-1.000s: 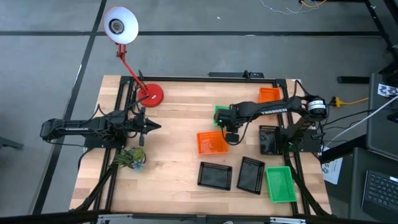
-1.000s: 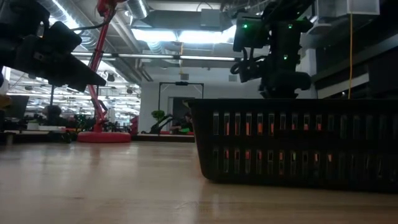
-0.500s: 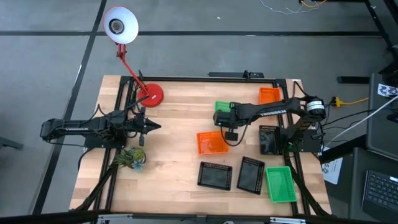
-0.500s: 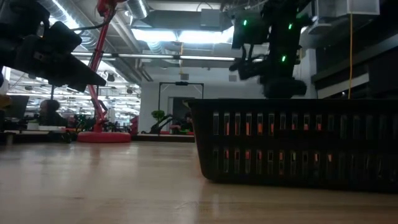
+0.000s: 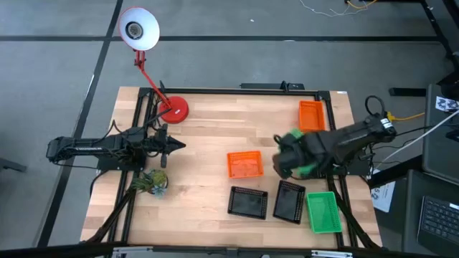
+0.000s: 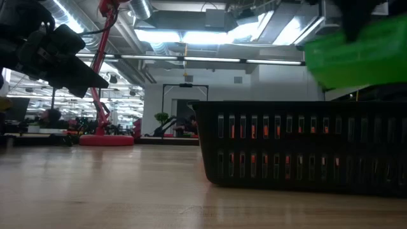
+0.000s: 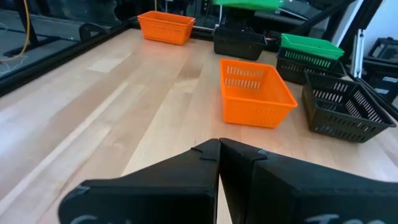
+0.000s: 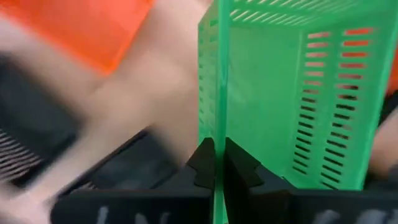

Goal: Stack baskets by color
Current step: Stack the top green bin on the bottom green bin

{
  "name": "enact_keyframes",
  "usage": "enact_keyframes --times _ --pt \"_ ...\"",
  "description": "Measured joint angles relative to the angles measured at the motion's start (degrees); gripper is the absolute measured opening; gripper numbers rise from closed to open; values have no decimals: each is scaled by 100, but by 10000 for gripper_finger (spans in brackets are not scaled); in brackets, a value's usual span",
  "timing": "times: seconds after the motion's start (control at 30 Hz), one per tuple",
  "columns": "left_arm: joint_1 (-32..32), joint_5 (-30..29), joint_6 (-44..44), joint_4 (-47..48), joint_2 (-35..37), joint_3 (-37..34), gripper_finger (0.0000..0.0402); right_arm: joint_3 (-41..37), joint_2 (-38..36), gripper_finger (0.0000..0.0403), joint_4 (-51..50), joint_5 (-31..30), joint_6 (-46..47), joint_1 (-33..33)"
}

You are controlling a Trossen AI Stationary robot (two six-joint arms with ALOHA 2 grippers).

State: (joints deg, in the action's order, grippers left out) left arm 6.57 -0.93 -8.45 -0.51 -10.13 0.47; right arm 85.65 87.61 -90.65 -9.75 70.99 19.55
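I am holding the green basket in my right gripper [image 8: 267, 99] with its open side up, and the near green basket [image 5: 324, 212] is empty. I should carry on carrying the held one until it sits inside the near one.
My right gripper [image 5: 290, 154] hangs above the table's right half, shut on a green basket [image 8: 273, 93] that also shows high in the low view [image 6: 359, 54]. Resting on their bottoms are a second green basket [image 5: 323, 211] at the near right, an orange basket [image 5: 245, 164] in the middle, another orange one [image 5: 310, 115] at the far right, and two black baskets [image 5: 248, 202] [image 5: 290, 201] near the front edge. My left gripper [image 5: 176, 145] waits shut and level over the table's left side. My right gripper pinches one side wall [image 8: 214, 118] of the green basket at its rim, one finger inside and one outside. The fingers [image 8: 202, 158] point down from above. The basket hangs below them, lifted clear of the table and tilted.
A red lamp base [image 5: 176, 109] stands at the far left, and its arm rises to a white shade [image 5: 138, 29]. A small plant [image 5: 152, 180] lies by the left arm. Bare wood lies between the left gripper and the middle orange basket.
My right gripper has shut on the green basket at the table's far middle. It has lifted the basket clear and swung it toward the right and near edges, rolling its wrist. The basket now hangs tilted above the baskets on the right.
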Motion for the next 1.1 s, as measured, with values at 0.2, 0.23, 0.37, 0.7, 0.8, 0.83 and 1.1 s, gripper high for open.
enact_keyframes --times 0.2,0.23,0.37,0.7,0.8,0.83,1.1 --pt "0 -113 0 -13 2 -4 0 63 264 6 37 998 2427 1208" --pt "0 -200 2 -32 0 -6 0 46 344 6 85 1134 2761 1386" --pt "7 -431 2 -77 2 -9 0 44 653 6 61 1521 3942 1998" --pt "7 -452 467 -83 0 -9 0 44 1301 6 776 2533 5693 2695" --pt "7 -501 621 -102 0 -9 0 43 1547 6 820 2613 5828 2754" --pt "7 -539 658 -126 0 -8 0 41 1623 6 768 2630 5850 2760" --pt "7 -593 756 -267 1 -7 0 41 1964 6 503 2651 5774 2758"
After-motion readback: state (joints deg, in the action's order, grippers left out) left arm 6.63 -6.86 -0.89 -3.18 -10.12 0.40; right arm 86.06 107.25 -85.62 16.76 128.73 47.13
